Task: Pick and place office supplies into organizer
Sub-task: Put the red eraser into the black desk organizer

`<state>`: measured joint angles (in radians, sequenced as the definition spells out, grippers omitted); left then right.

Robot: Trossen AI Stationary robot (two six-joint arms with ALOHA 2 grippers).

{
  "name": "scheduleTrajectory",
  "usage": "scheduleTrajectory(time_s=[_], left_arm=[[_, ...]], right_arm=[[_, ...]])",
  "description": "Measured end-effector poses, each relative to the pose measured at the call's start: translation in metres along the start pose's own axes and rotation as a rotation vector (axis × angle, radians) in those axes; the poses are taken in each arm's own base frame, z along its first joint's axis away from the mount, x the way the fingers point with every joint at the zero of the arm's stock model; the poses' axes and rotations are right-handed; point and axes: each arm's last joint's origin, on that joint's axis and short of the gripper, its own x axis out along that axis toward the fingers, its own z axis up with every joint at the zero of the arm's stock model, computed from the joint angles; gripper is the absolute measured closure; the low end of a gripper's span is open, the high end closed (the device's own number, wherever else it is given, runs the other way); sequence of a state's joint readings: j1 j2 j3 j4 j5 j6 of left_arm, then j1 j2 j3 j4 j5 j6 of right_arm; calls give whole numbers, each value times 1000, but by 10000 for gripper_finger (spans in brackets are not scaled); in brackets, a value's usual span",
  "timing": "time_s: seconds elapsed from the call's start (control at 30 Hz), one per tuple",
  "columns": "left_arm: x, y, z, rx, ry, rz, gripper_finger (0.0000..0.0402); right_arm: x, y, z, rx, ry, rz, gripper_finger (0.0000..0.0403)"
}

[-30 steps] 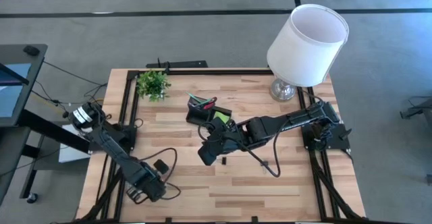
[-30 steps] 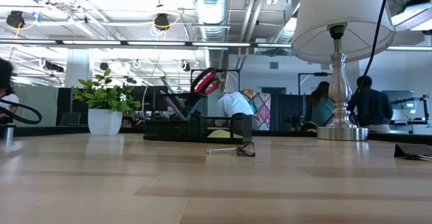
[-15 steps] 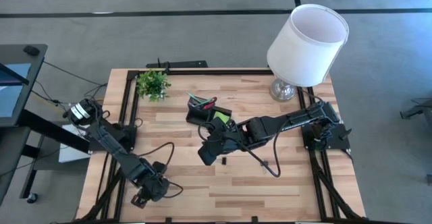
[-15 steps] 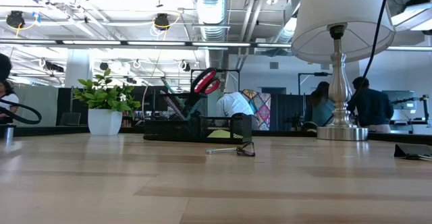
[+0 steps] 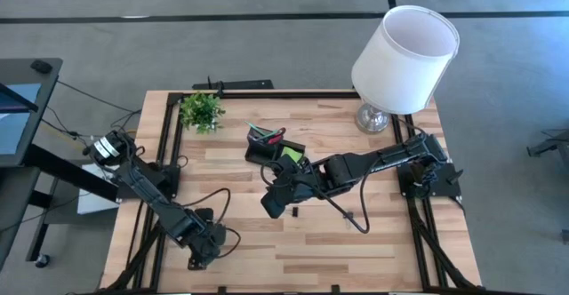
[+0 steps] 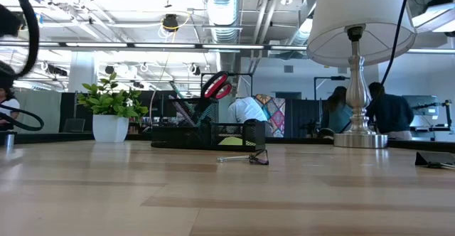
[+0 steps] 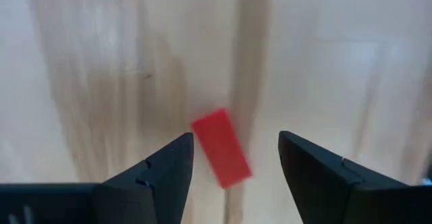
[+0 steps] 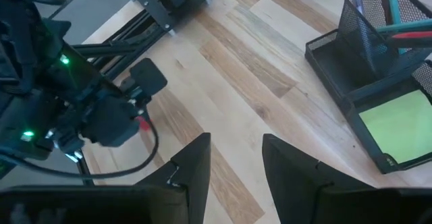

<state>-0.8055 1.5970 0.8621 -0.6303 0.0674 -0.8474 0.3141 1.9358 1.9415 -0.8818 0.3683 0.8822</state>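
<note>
I should back my right gripper off before my left gripper carries the red eraser (image 7: pixel 221 147) into the organizer, because my right gripper hangs close over the organizer's near side (image 5: pixel 277 155).
A red eraser (image 7: pixel 221 148) lies flat on the wood near the table's near left corner. My left gripper (image 7: pixel 235 137) points down over it, open, one finger on either side and clear of it; the right wrist view shows that gripper (image 8: pixel 128 119) with a bit of red eraser (image 8: pixel 143 123) under it. The black mesh organizer (image 5: pixel 267 144) stands mid-table at the far side, holding pens and red-handled scissors (image 6: pixel 217 85) upright and a lime sticky-note pad (image 8: pixel 398 126) in its low section. My right gripper (image 8: pixel 236 150) hangs open above the table's middle. A black clip (image 6: pixel 250 158) rests on the wood near it.
A potted plant (image 5: pixel 202 110) stands at the far left and a white-shaded lamp (image 5: pixel 400 59) at the far right. A black cable (image 5: pixel 351 217) hangs from the right arm onto the table. Bare wood lies along the near edge. People show in the room beyond.
My left gripper has rolled about its own pointing line over the near left part of the table, staying nearly in place. A loop of its cable has swung into the low view at the upper left.
</note>
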Motion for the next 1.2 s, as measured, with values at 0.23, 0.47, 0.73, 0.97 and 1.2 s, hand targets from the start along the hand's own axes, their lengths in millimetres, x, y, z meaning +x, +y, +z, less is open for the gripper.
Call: scheduleTrajectory(time_s=[0.23,0.47,0.73,0.97,1.2], left_arm=[[17,9,-10,-134,25,43,190],[18,8,-9,-148,-6,36,209],[19,14,-14,-198,-6,112,314],[17,18,-9,-193,-23,125,362],[11,21,6,-169,-18,101,346]], right_arm=[[0,0,0,-19,3,1,274],[0,0,0,-20,4,0,275],[0,0,0,-20,4,0,275],[0,0,0,-20,3,-1,275],[0,0,0,-18,1,0,274]])
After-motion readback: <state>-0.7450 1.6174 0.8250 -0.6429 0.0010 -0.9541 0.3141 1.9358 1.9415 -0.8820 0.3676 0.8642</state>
